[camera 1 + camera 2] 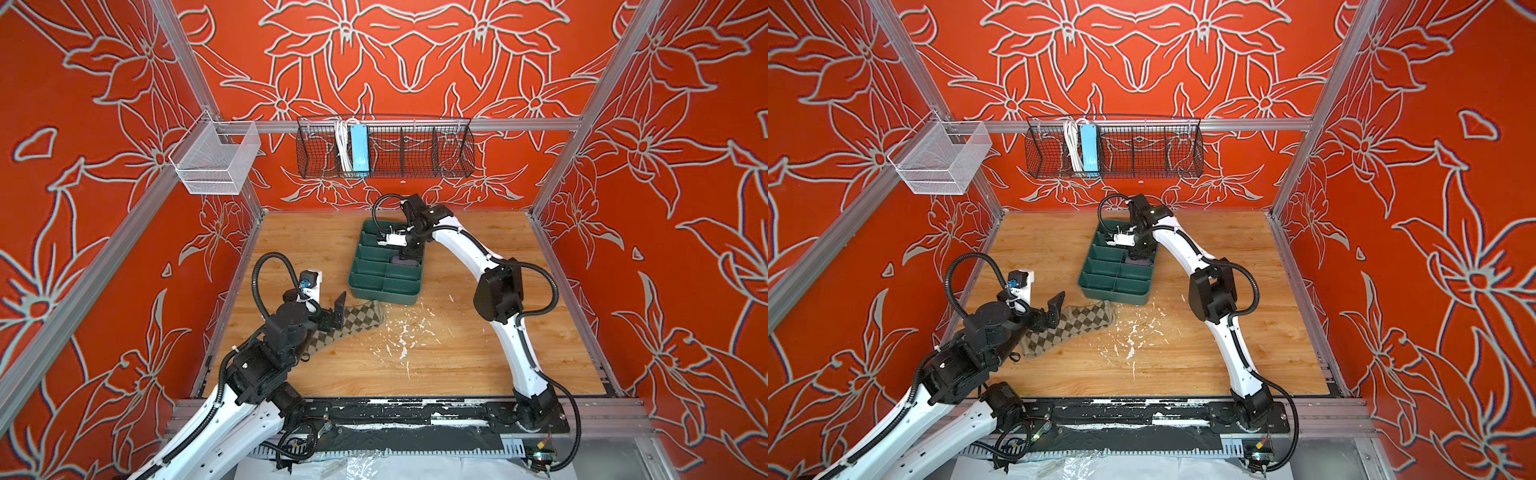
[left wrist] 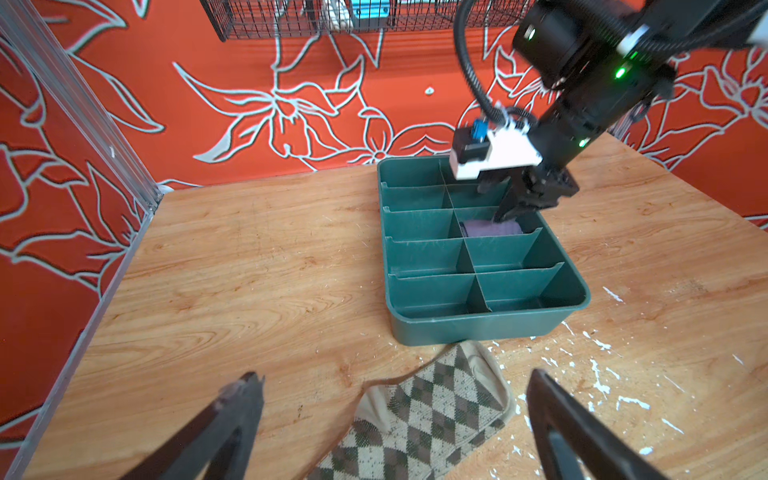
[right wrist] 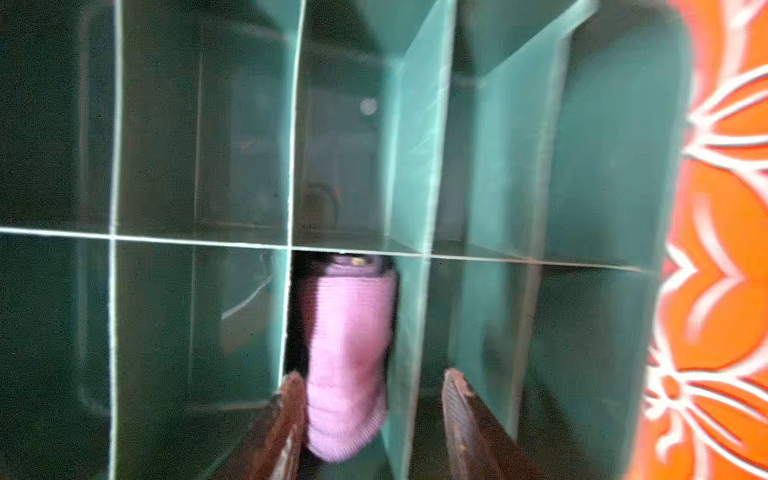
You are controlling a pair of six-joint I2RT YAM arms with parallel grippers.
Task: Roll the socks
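Observation:
The purple sock [image 1: 405, 261] is low down between the dividers [image 3: 414, 340], so it will come along, still rolled up, when I pull the green divided tray.
The beige sock with olive-brown argyle diamonds [image 1: 353, 324] [image 1: 1077, 324] [image 2: 432, 411] lies flat on the wooden table, just in front of the green divided tray [image 1: 384, 293] [image 1: 1113, 296] [image 2: 478, 328]. My left gripper [image 1: 334, 313] [image 1: 1054, 309] [image 2: 395, 376] hovers over it, open wide and holding nothing. The purple sock [image 1: 405, 262] [image 1: 1136, 261] [image 2: 492, 227] [image 3: 347, 353] sits rolled up in a middle compartment on the tray's right side. My right gripper [image 1: 409, 251] [image 1: 1138, 251] [image 2: 509, 212] [image 3: 374, 376] reaches down into the tray, open. One finger is beside the roll and the other stands past a divider [image 3: 415, 166].
A black wire basket [image 1: 384, 151] with a blue power strip [image 1: 358, 151] hangs on the back wall. A white mesh basket [image 1: 216, 160] hangs on the left rail. White flecks [image 1: 401, 332] mark the table in front of the tray. Red patterned walls enclose the table.

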